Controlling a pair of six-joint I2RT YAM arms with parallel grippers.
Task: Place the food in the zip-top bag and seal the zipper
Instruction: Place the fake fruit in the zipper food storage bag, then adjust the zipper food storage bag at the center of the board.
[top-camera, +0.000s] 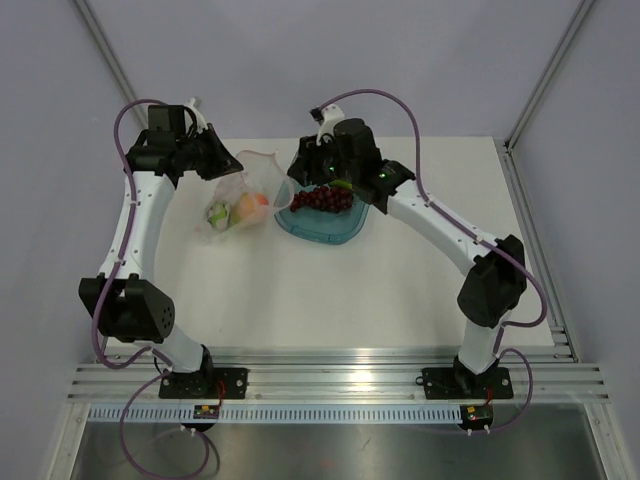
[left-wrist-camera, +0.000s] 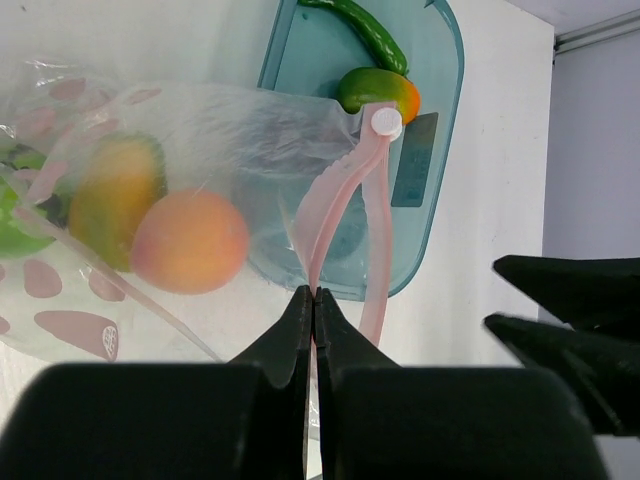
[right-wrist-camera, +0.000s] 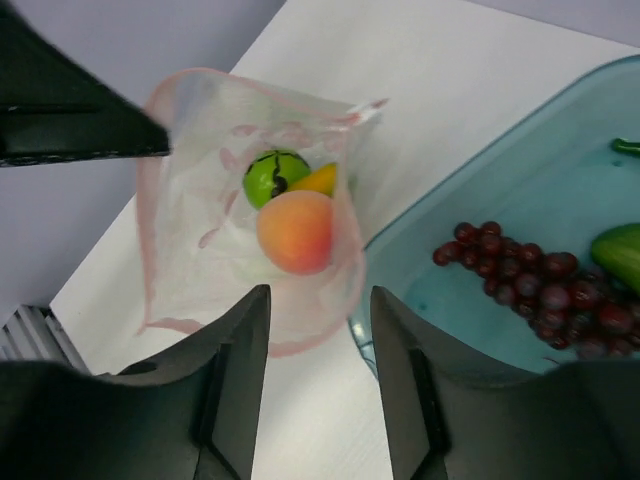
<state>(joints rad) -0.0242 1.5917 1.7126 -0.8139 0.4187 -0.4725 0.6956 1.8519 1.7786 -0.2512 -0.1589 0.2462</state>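
Observation:
My right gripper needs to grab the opening's free edge (top-camera: 291, 191) and help raise the bag to settle the food, since the peach-pink fruit (top-camera: 246, 206) lies near the bag's opening.
The clear zip-top bag (top-camera: 238, 200) lies on the table with its mouth lifted. Inside it are a peach-pink fruit (right-wrist-camera: 295, 232), a green round fruit (right-wrist-camera: 273, 176) and a mango (left-wrist-camera: 115, 195). My left gripper (left-wrist-camera: 313, 293) is shut on the bag's pink zipper (left-wrist-camera: 335, 190) strip, holding the mouth up; it sits at the bag's far left edge (top-camera: 220, 158). My right gripper (right-wrist-camera: 320, 298) is open and empty, hovering over the gap between bag and tray (top-camera: 297, 172). The grape bunch (right-wrist-camera: 530, 285) and a second mango (left-wrist-camera: 380, 90) lie in the teal tray.
The translucent teal tray (top-camera: 340, 232) sits right of the bag, touching its mouth. A green chili pepper (left-wrist-camera: 365, 28) lies at the tray's far end. A white slider tab (left-wrist-camera: 385, 122) sits on the zipper. Grey walls and frame posts ring the table.

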